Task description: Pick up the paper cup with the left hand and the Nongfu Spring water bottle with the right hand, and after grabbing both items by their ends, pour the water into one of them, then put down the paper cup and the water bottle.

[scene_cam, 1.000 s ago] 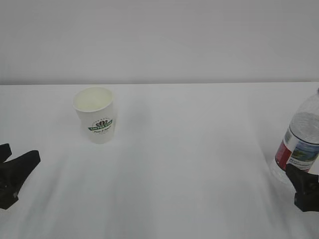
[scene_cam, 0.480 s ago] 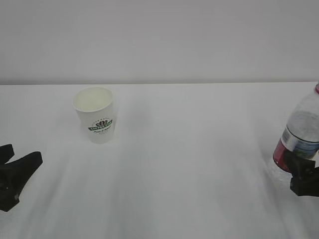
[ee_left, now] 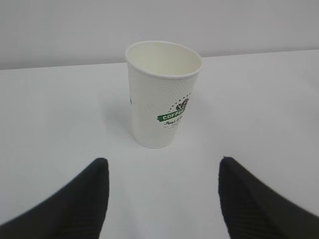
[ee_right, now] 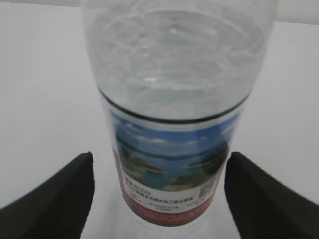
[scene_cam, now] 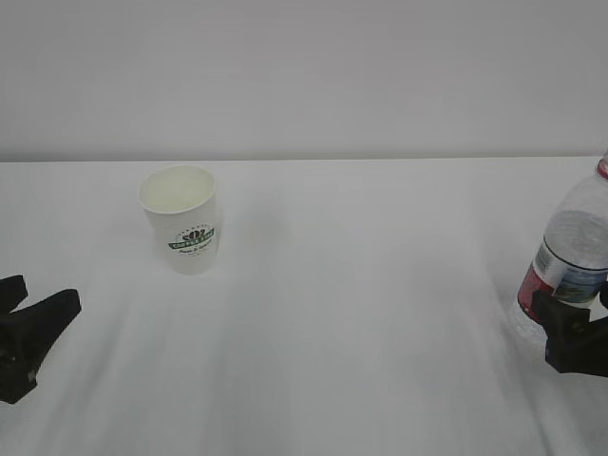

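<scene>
The water (scene_cam: 579, 228) ends well below the red ring, so the bottle (scene_cam: 571, 249) will pour only when the robot tips the bottle's neck steeply down.
The paper cup (scene_cam: 180, 220) stands upright on the white table, empty, its green logo facing forward; the left wrist view shows the cup (ee_left: 162, 94) ahead of the fingers. My left gripper (scene_cam: 43, 296) (ee_left: 163, 162) is open, low near the table's left edge, well short of the cup. At the right edge stands the Nongfu Spring water bottle (scene_cam: 573, 249) (ee_right: 172, 104), water showing above its label. My right gripper (scene_cam: 568, 331) (ee_right: 159, 157) is open, with a finger on each side of the bottle's lower part and a gap on both sides.
The white table (scene_cam: 361, 285) runs back to a plain pale wall (scene_cam: 304, 76). Nothing else lies on it between cup and bottle. The bottle's top and the right arm are cut off by the exterior view's right edge.
My right gripper has moved forward and now has its fingers around the bottle's lower part. The bottle has shifted slightly left. The left gripper and the cup have barely moved.
</scene>
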Controlling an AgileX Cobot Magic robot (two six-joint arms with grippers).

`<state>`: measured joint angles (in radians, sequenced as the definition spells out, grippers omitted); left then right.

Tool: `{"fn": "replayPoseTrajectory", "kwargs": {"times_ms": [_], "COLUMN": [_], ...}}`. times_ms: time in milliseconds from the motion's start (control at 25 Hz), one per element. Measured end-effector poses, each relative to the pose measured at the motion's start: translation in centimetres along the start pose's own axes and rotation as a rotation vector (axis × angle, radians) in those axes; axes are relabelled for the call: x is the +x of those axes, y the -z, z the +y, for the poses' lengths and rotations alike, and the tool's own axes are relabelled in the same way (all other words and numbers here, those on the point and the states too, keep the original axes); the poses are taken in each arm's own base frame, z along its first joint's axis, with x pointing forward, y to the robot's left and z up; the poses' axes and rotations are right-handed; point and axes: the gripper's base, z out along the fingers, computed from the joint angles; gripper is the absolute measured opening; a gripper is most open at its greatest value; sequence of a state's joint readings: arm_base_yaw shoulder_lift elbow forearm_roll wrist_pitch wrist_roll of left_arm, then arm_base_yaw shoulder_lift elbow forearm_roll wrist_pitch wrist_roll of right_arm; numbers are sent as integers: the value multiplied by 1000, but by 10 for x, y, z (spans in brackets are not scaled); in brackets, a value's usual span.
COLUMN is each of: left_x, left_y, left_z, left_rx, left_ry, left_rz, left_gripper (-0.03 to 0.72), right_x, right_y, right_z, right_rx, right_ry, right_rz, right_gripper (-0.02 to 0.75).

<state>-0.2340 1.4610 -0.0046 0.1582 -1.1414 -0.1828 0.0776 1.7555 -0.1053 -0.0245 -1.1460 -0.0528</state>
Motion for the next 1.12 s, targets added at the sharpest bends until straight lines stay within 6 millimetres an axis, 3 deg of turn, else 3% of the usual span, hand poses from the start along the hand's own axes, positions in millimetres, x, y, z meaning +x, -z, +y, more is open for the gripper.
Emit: {"fn": "replayPoseTrajectory", "kwargs": {"times_ms": [200, 880, 1120], "left_x": [0, 0, 0], "left_y": [0, 0, 0], "left_z": [0, 0, 0], "left_rx": [0, 1, 1], "left_ry": [2, 1, 1], "left_rz": [0, 0, 0], "left_gripper": [499, 498, 498], "right_x": [-3, -14, -15], "right_y": [-3, -35, -37], "right_z": [0, -2, -2], "right_rx": [1, 2, 2], "right_ry": [-33, -57, -59], "right_rz": [-15, -59, -62], "right_gripper": [643, 643, 567]}}
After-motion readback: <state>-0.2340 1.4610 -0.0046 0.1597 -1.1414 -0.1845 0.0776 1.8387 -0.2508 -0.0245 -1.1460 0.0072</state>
